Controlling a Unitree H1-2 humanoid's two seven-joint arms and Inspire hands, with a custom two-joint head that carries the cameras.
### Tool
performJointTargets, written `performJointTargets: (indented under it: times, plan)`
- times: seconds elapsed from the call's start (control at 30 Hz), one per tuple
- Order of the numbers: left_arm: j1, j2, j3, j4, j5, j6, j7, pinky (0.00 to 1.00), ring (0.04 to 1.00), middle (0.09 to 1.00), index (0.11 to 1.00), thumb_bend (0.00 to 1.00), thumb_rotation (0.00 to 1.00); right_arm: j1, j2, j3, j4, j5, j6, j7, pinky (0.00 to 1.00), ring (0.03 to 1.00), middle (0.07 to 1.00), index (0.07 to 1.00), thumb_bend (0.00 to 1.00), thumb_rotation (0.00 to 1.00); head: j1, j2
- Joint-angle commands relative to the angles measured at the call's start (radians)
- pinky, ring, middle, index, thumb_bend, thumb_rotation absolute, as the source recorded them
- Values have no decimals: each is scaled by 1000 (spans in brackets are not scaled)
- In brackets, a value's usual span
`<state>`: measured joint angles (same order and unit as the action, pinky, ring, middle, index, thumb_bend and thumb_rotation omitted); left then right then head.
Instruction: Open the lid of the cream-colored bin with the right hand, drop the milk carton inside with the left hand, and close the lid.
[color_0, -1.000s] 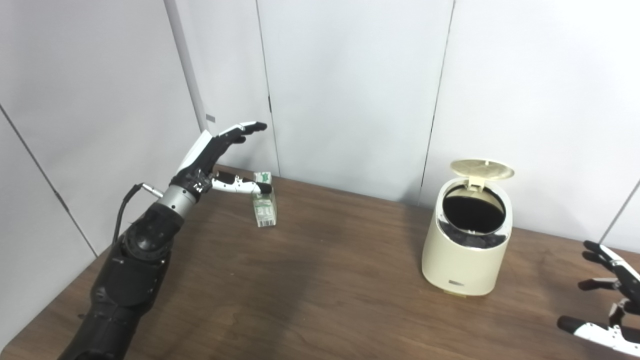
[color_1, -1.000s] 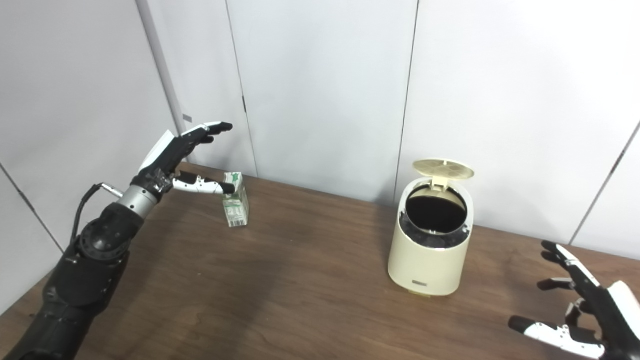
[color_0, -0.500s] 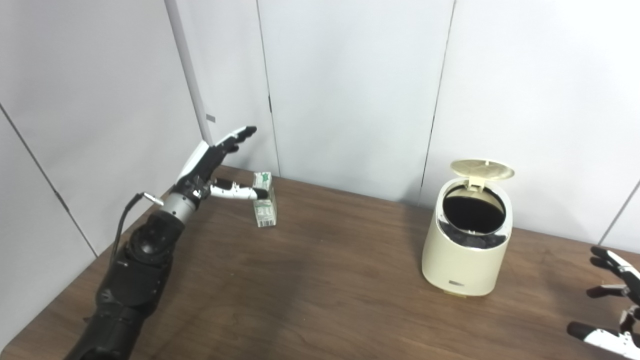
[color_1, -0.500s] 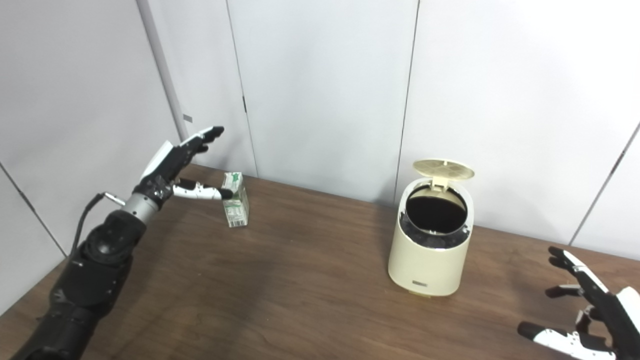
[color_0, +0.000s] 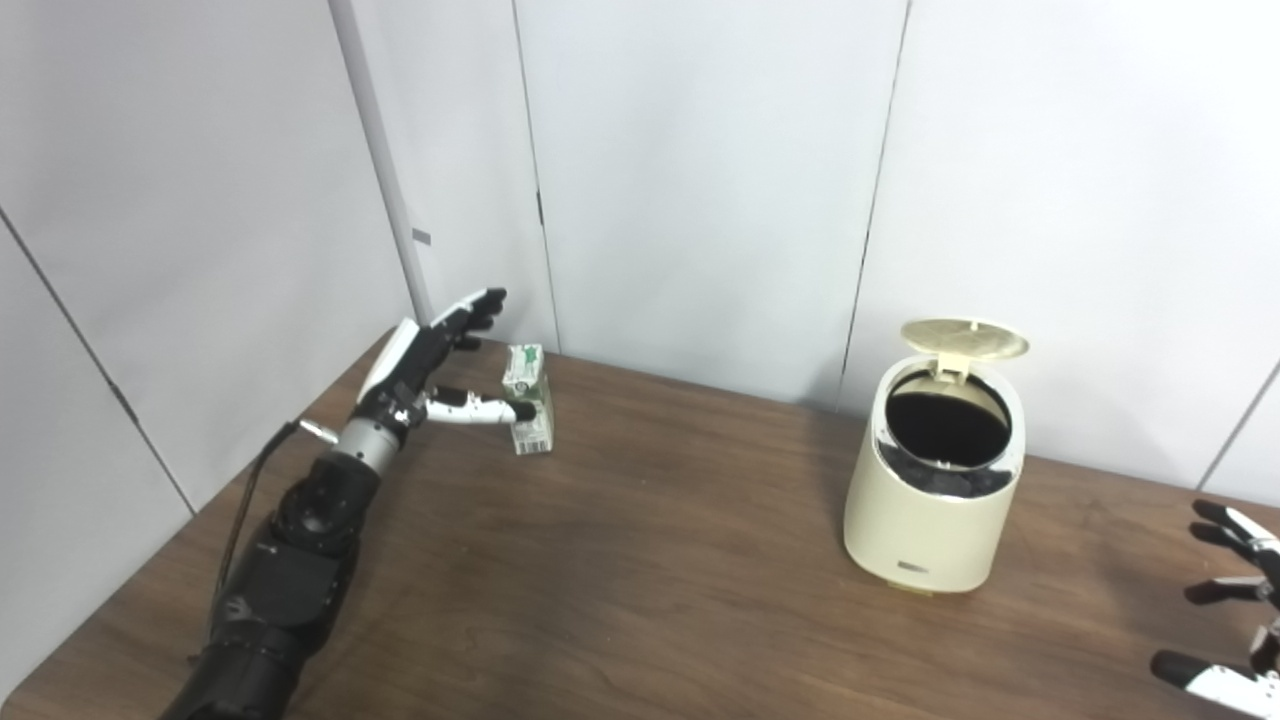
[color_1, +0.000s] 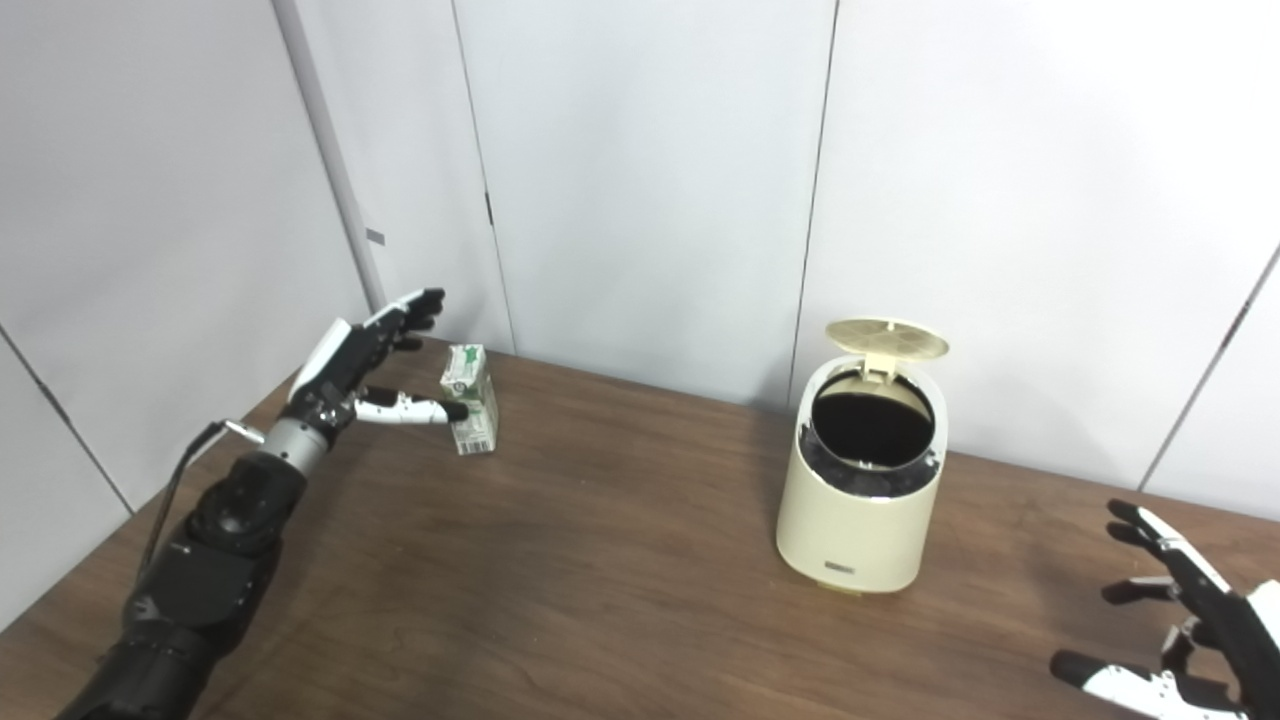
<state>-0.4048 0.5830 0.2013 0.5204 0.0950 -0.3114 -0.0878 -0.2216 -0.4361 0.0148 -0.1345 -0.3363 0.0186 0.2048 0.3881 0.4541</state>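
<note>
The milk carton (color_0: 529, 400) is narrower than the bin's dark opening (color_0: 948, 427). The carton will drop through and come to rest tilted inside when I let go of it.
The cream-colored bin (color_0: 934, 478) stands right of the middle of the wooden table (color_0: 640, 590), its round lid (color_0: 964, 337) tipped up and the dark inside showing. A small green-and-white milk carton (color_0: 529, 398) stands upright near the far left corner. My left hand (color_0: 430, 360) is open just left of the carton, the thumb reaching in front of it and the fingers spread above and behind; it holds nothing. My right hand (color_1: 1175, 625) is open and empty at the bottom right, away from the bin.
White wall panels (color_0: 700, 170) rise right behind the table's far edge and along its left side. The table's left edge runs close beside my left arm (color_0: 290, 560).
My left hand has come down and moved closer to the carton. My right hand has drawn back toward the bottom right corner. The bin and the carton have not moved.
</note>
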Motion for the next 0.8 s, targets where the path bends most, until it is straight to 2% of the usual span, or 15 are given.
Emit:
performJointTargets:
  times: [0.0, 0.13, 0.2, 0.47, 0.5, 0.67, 0.77]
  plan:
    - [-58, 30, -3, 12, 16, -49, 34, 849, 886, 892, 929, 1000, 171, -21, -30, -17, -35, 12, -10, 1, 212, 686, 894, 918, 982, 664, 0, 1]
    - [-71, 27, -13, 54, 25, -63, 50, 849, 888, 888, 920, 1000, 174, -22, -33, -18, -34, 8, -8, 0, 200, 693, 891, 924, 980, 672, -1, 0]
    - [-73, 25, -16, 65, 24, -61, 53, 854, 890, 882, 913, 1000, 160, -22, -33, -18, -35, 9, -3, -1, 160, 680, 876, 912, 991, 666, -3, 0]
    - [-98, 29, -43, 157, 34, -119, 69, 859, 894, 876, 904, 1000, 216, -13, -42, -14, -45, 9, -6, 4, 171, 660, 866, 913, 967, 648, -8, 3]
    - [-101, 28, -45, 165, 34, -121, 71, 839, 886, 868, 895, 1000, 216, -11, -41, -14, -48, 9, -3, 4, 164, 657, 864, 912, 969, 646, -9, 3]
    - [-116, 22, -47, 201, 9, -126, 59, 863, 900, 876, 891, 1000, 190, -4, -40, -15, -46, 9, -13, -2, 157, 659, 864, 909, 968, 640, -16, 6]
    - [-120, 22, -51, 207, 7, -114, 54, 872, 902, 874, 886, 1000, 169, 1, -40, -15, -43, 10, -22, -4, 194, 663, 875, 915, 952, 616, -19, 8]
